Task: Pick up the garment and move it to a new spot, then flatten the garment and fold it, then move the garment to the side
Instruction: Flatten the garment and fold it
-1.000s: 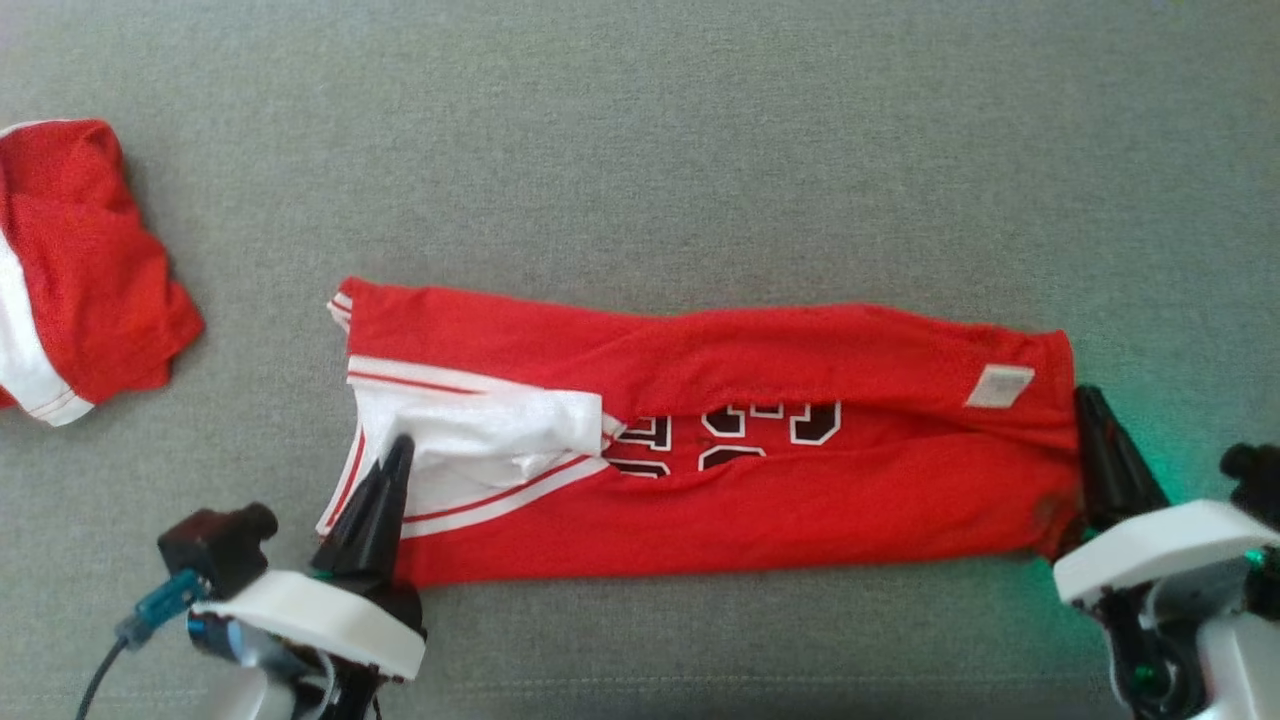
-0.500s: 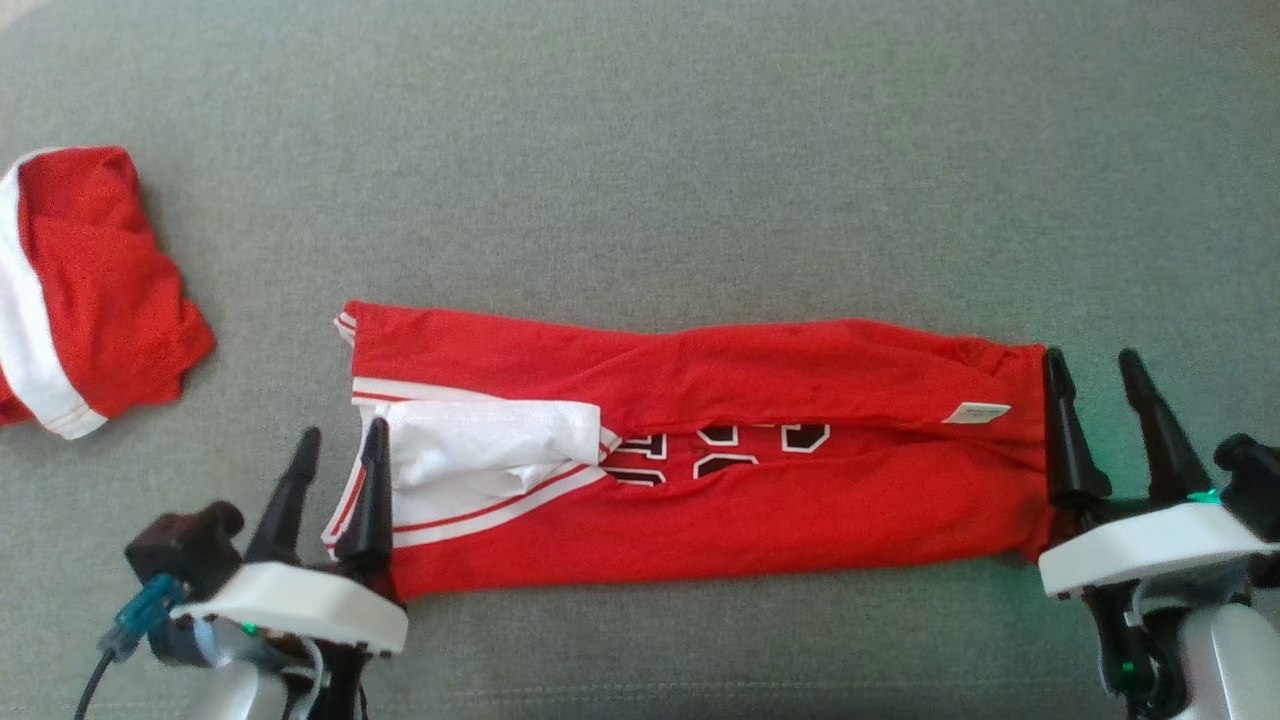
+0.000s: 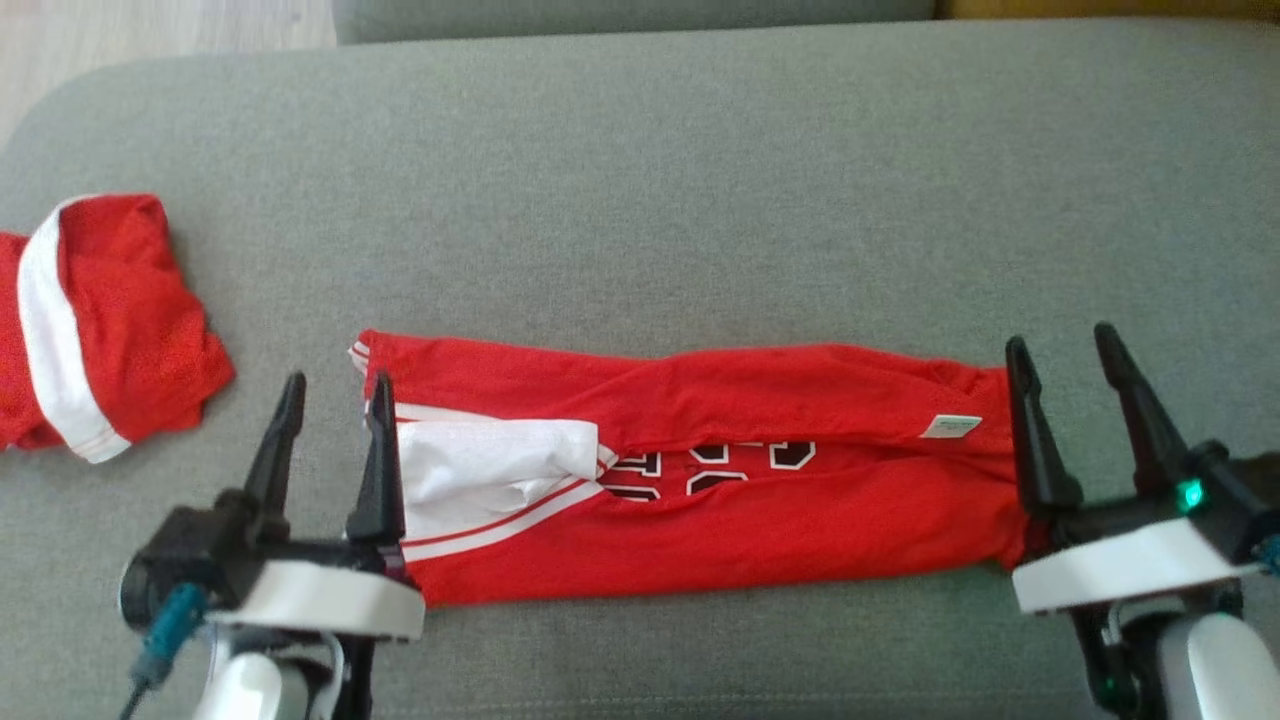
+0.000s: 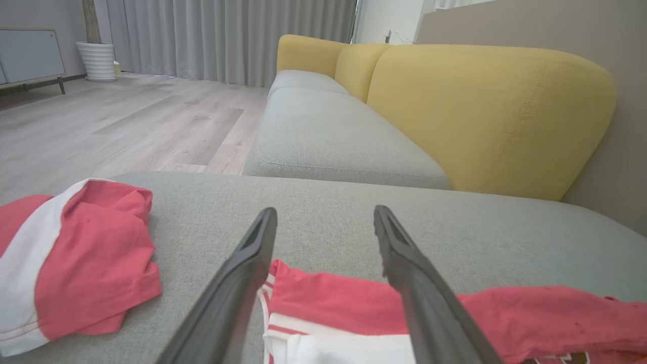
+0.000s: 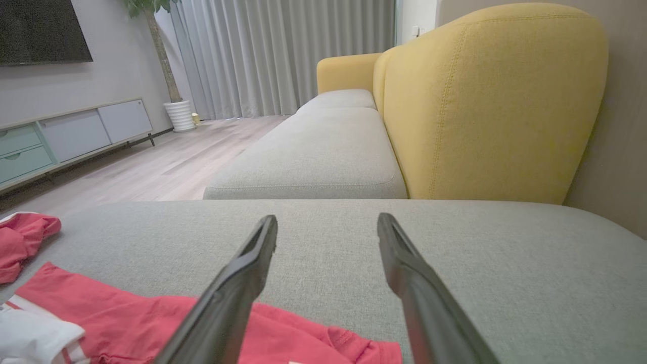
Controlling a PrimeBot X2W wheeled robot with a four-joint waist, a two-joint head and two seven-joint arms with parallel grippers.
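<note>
The garment's red end point(image 3: 969, 485) will take its flaps along together when the robot folds it over, because the garment's long edges are folded inward around the numbers point(image 3: 717, 468).
The garment point(image 3: 700, 490) is a red jersey with white trim, lying in a long folded strip across the grey sofa seat point(image 3: 650, 200). My left gripper point(image 3: 336, 385) stands open at its left end, with one finger over the white trim and the other off the cloth. At the right end my right gripper point(image 3: 1060, 338) is open too, its inner finger against the red edge. The left wrist view has the left gripper point(image 4: 324, 211) open above the garment point(image 4: 328, 298). The right gripper point(image 5: 327, 218) is open and holds nothing, with the garment point(image 5: 126, 313) low on the left.
A second red and white garment point(image 3: 100, 320) lies crumpled at the seat's far left, also visible as a red heap point(image 4: 91, 253). Yellow back cushions point(image 4: 480, 111) rise beyond the seat. Wooden floor point(image 3: 150, 30) lies past the seat's left corner.
Both grippers went from shut on the garment's ends to open, letting the cloth go. The head camera tilted, so the whole picture slid downward.
</note>
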